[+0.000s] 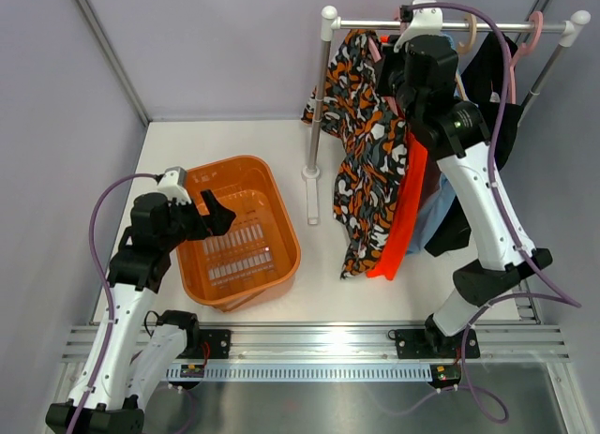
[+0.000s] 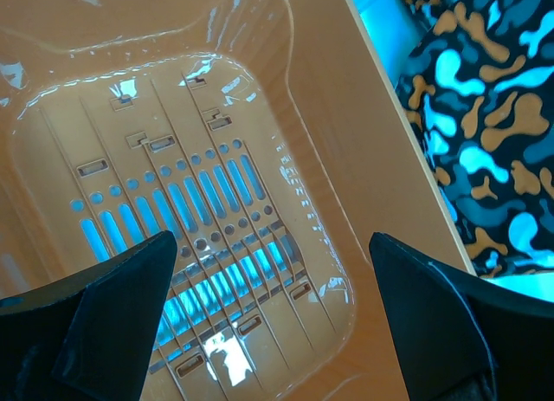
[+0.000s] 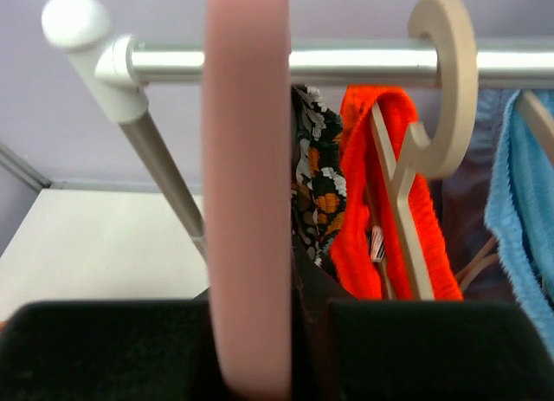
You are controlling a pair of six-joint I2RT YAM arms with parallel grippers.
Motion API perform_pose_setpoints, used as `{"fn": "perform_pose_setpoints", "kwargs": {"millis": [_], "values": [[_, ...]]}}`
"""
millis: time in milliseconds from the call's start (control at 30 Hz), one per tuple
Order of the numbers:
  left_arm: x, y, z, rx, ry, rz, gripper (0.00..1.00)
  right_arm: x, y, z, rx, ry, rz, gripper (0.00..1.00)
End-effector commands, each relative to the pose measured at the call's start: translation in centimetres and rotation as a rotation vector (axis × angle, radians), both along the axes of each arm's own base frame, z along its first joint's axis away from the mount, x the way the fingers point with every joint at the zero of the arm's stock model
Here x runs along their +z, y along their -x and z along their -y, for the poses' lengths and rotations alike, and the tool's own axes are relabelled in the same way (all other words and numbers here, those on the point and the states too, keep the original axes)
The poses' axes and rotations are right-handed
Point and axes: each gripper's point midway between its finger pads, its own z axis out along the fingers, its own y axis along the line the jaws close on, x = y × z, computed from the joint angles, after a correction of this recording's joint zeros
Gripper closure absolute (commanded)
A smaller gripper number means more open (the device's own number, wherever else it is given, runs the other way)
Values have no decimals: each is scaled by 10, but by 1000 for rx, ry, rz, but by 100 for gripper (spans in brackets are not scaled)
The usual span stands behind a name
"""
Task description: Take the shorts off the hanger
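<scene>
The pink hanger [image 3: 247,176] of the camouflage shorts is in my closed right gripper, so my open left gripper keeps going toward their waistband [image 1: 355,42] and closes there.
Bright orange shorts [image 1: 403,209], light blue shorts [image 1: 436,209] and black shorts [image 1: 487,78] hang from hangers on a metal rail [image 1: 375,24], with camouflage shorts [image 1: 361,162] on the left, their hanger lifted off the rail. My right gripper [image 1: 389,78] is up at the rail, shut on the pink hanger [image 3: 247,202] that carries the camouflage shorts [image 3: 316,184]. The orange shorts [image 3: 355,210] hang on a wooden hanger [image 3: 441,89] just behind, with the blue shorts [image 3: 524,210] at the right. My left gripper [image 1: 217,214] is open and empty above the orange basket [image 1: 286,218].
The rack's post and foot [image 1: 311,172] stand between the basket and the clothes. In the left wrist view the basket's slotted floor [image 2: 199,210] lies below the fingers and the camouflage shorts [image 2: 485,132] show past its rim. A second pink hanger [image 1: 534,31] hangs at the rail's right end.
</scene>
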Motion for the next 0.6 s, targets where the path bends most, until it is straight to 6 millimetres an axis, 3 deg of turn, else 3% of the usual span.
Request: {"fn": "perform_pose_setpoints", "kwargs": {"millis": [0, 33, 67, 100, 133, 167, 200, 267, 333, 400, 433, 500, 533, 567], "values": [[46, -7, 12, -78, 32, 143, 1, -16, 25, -5, 68, -34, -71, 100], [50, -6, 15, -94, 39, 150, 1, -23, 31, -6, 81, -40, -94, 100], [53, -5, 20, -123, 54, 156, 1, -18, 46, 0, 90, -58, -89, 100], [59, -5, 23, -138, 67, 165, 1, -42, 50, -3, 102, -62, -144, 100], [61, -5, 26, -151, 79, 166, 1, -47, 58, -3, 109, -67, -153, 100], [65, -6, 31, -176, 97, 173, 1, -38, 74, 3, 118, -88, -128, 100], [72, -6, 35, -188, 118, 183, 1, -60, 78, 2, 120, -89, -176, 100], [80, -6, 44, -223, 145, 191, 1, -60, 102, 3, 151, -118, -173, 100], [100, -9, 51, -238, 152, 230, 1, -81, 114, -1, 166, -102, -219, 100], [110, -8, 66, -262, 144, 246, 1, -87, 133, -3, 182, -95, -237, 100], [112, -2, 87, -325, 145, 237, 1, -98, 139, -4, 184, -83, -261, 100], [131, -6, 101, -312, 128, 272, 1, -100, 156, -8, 205, -91, -262, 100], [127, -2, 123, -358, 122, 247, 1, -106, 161, -8, 207, -84, -271, 100], [140, -7, 126, -328, 121, 269, 1, -105, 169, -7, 212, -87, -271, 100]]}}
